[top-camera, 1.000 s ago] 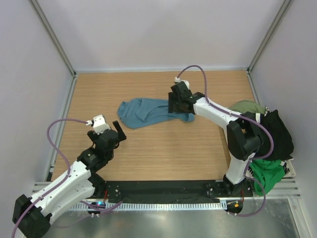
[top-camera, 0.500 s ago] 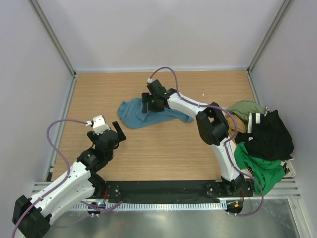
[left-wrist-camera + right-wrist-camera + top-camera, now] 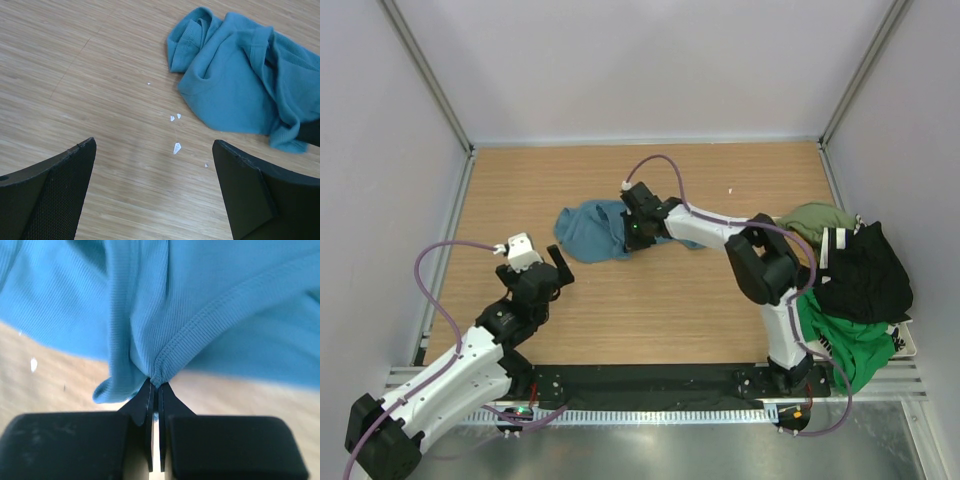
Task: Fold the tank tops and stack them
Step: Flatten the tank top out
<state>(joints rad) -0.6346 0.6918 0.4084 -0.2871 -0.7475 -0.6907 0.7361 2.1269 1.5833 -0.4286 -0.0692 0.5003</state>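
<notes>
My right gripper pinches the crumpled tank top mid-length (image 3: 156,371). Next, I regrip nearer one of its ends, with my left gripper taking the opposite end (image 3: 572,238) to stretch it.
A teal blue tank top (image 3: 595,228) lies crumpled in the middle of the wooden table; it also shows in the left wrist view (image 3: 235,85) and fills the right wrist view (image 3: 200,300). My right gripper (image 3: 636,238) is shut on a hemmed edge of it, the cloth pinched between the fingertips (image 3: 156,386). My left gripper (image 3: 545,268) hangs open over bare wood to the near left of the top, nothing between its fingers (image 3: 50,195).
A pile of further tank tops sits at the right edge: olive (image 3: 815,216), black (image 3: 865,272) and green (image 3: 840,340). Small white flecks (image 3: 177,148) lie on the wood ahead of the left gripper. Grey walls close in the table.
My right arm swept left across the teal top, then came slightly nearer and its jaws closed on the cloth's edge. The top bunched up a little. The left arm stayed still.
</notes>
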